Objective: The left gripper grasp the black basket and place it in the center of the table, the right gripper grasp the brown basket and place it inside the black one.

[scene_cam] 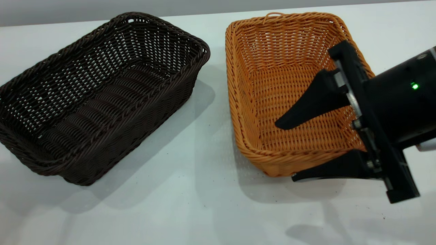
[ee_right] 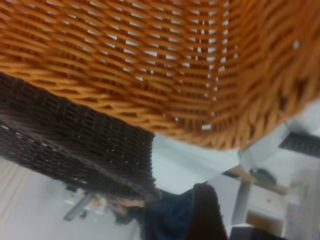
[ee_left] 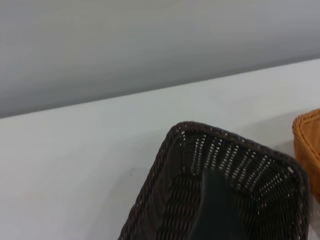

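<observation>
My right gripper has its open fingers still above the brown basket's near rim [scene_cam: 316, 156]. It should keep going toward the brown basket's near side [scene_cam: 301, 165] and close on it.
The black basket [scene_cam: 102, 136] stands on the white table [scene_cam: 190, 197] at the left, turned at an angle. The brown basket [scene_cam: 238, 102] stands upright to its right, with its loop on the far short end. My right gripper [scene_cam: 286, 150] is open at the brown basket's near right corner. Both fingers are still above the near rim, and neither is inside the basket yet. In the right wrist view the brown basket [ee_right: 150, 60] fills the upper part of the frame, with the black basket [ee_right: 75, 140] beyond it. My left gripper [ee_left: 214, 210] is out of the exterior view; a dark part of it shows over the black basket [ee_left: 165, 165].
A gap of bare table separates the two baskets. The grey wall [scene_cam: 102, 8] runs along the table's far edge. The front of the table holds only a few dark specks.
</observation>
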Robot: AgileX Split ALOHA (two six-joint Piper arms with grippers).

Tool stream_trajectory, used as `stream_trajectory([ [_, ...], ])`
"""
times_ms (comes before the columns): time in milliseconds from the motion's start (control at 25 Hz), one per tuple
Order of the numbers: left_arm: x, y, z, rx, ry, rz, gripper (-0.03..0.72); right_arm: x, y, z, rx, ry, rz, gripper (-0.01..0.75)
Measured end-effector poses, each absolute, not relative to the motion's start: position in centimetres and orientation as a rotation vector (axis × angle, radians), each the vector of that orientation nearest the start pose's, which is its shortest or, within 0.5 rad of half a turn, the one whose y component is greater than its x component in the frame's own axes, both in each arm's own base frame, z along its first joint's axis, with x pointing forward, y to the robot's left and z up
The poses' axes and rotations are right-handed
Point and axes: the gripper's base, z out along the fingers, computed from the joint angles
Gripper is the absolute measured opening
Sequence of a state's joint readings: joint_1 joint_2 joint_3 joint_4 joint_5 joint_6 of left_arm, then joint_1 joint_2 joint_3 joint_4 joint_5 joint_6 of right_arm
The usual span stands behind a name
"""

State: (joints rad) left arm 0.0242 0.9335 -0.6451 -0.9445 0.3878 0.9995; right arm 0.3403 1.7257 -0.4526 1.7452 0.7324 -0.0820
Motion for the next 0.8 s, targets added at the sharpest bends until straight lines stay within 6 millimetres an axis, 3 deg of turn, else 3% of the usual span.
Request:
stream_trajectory([
  [240, 19.2, -2.4, 30.9, 0.255, 1.959, -0.254, 0.426, 21.4, 14.1, 10.5, 1.680, 2.696, 1.377, 0.493],
  [800, 19.2, -2.5, 30.9, 0.261, 1.964, -0.260, 0.426, 21.8, 13.3, 9.4, 1.756, 2.650, 1.203, 0.493],
])
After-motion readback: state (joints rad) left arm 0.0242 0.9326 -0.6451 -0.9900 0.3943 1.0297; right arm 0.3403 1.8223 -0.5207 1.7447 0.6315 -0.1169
